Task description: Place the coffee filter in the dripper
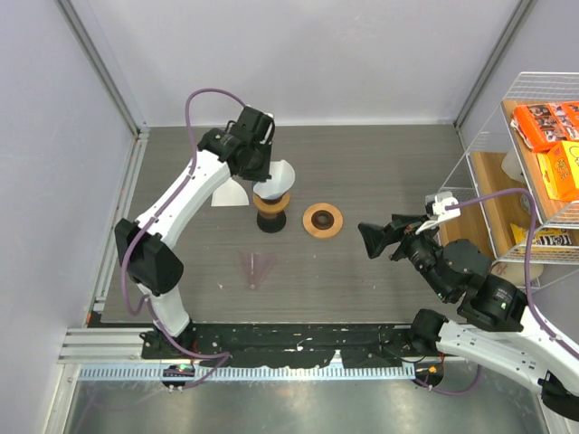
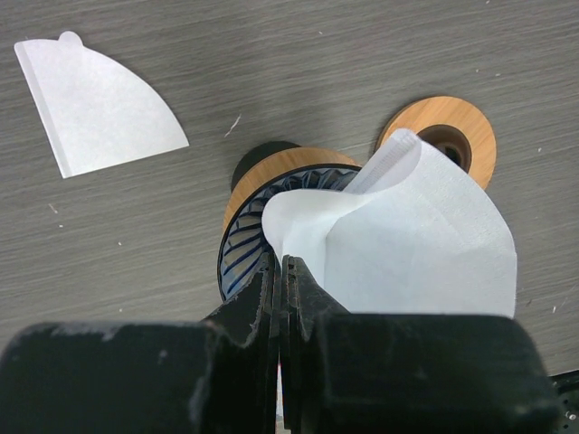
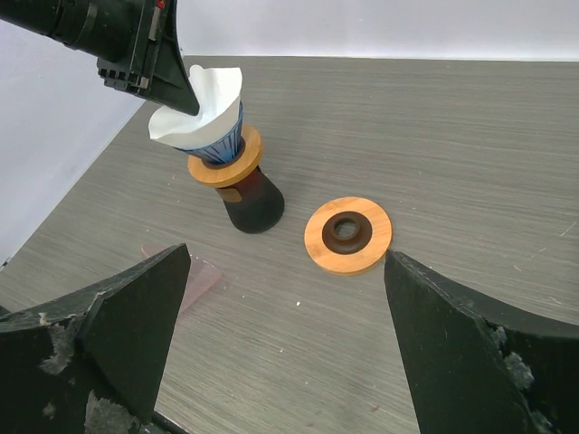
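Observation:
Next, my left gripper lets go of the coffee filter's edge and spreads the coffee filter from the middle (image 2: pixel 398 240), because the coffee filter leans over one side of the dripper.
The dark blue ribbed dripper (image 2: pixel 242 246) stands on an orange ring over a dark base, left of centre on the table (image 1: pixel 270 206). My left gripper (image 2: pixel 280 271) is shut on the rim of a white coffee filter (image 2: pixel 425 244), opened into a cone and set in the dripper's mouth; it also shows in the right wrist view (image 3: pixel 210 108). A second flat filter (image 2: pixel 95 104) lies on the table behind and to the left (image 1: pixel 232 193). My right gripper (image 1: pixel 375 240) is open and empty, hovering right of centre.
A loose orange ring with a dark centre (image 1: pixel 323 220) lies right of the dripper. A pale pink cone (image 1: pixel 257 268) lies on its side toward the front. A wire rack with snack boxes (image 1: pixel 543 136) stands at the far right.

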Controlling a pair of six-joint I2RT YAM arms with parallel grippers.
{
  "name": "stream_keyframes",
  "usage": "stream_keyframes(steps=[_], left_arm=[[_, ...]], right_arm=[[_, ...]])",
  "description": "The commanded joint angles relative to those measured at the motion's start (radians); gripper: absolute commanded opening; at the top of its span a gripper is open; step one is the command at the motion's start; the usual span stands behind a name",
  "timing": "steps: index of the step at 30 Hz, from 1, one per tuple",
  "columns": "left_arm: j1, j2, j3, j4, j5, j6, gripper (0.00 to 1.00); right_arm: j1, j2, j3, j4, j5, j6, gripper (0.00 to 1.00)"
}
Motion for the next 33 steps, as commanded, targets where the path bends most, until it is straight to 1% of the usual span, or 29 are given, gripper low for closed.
stream_keyframes(steps=[1,4,5,9,10,11,12,14,16,20,25,28,31,33], left_arm=[[0.006,0.010,0.043,-0.009,-0.005,0.009,0.00],[0.006,0.013,0.043,-0.013,-0.025,0.011,0.01],[0.006,0.013,0.045,-0.015,-0.025,0.012,0.02],[0.006,0.004,0.057,-0.033,-0.009,0.014,0.14],[0.006,-0.006,0.057,-0.032,-0.004,0.012,0.27],[0.006,-0.014,0.059,-0.032,-0.005,0.012,0.37],[0.006,-0.020,0.059,-0.032,-0.004,0.012,0.44],[0.007,-0.034,0.065,-0.032,-0.005,0.014,0.54],[0.007,-0.049,0.069,-0.032,-0.004,0.014,0.60],[0.006,-0.095,0.068,-0.029,-0.005,0.008,0.63],[0.006,-0.143,0.066,-0.027,-0.028,0.012,0.75],[0.006,-0.171,0.086,-0.030,-0.030,0.003,0.76],[-0.008,-0.206,0.085,0.011,0.057,0.003,0.76],[-0.031,-0.212,0.091,0.024,0.079,0.009,0.74]], right_arm=[[-0.003,0.008,0.000,0.014,0.028,-0.016,0.95],[-0.002,0.005,0.000,0.014,0.036,-0.019,0.95],[-0.002,0.005,-0.002,0.015,0.036,-0.019,0.95],[-0.002,0.010,0.000,0.015,0.037,-0.019,0.95],[-0.002,0.009,0.000,0.015,0.036,-0.017,0.95],[-0.002,0.012,0.001,0.015,0.036,-0.017,0.95],[-0.002,0.010,0.001,0.015,0.034,-0.016,0.95],[-0.002,0.012,0.006,0.014,0.033,-0.011,0.95],[-0.002,0.012,0.007,0.015,0.034,-0.004,0.95],[-0.002,0.010,0.006,0.014,0.039,0.003,0.95],[-0.002,0.013,0.004,-0.001,0.037,0.023,0.95],[-0.002,0.015,0.006,-0.003,0.039,0.024,0.95],[-0.002,0.015,0.004,-0.004,0.044,0.032,0.95],[-0.002,0.013,0.004,-0.008,0.048,0.039,0.95]])
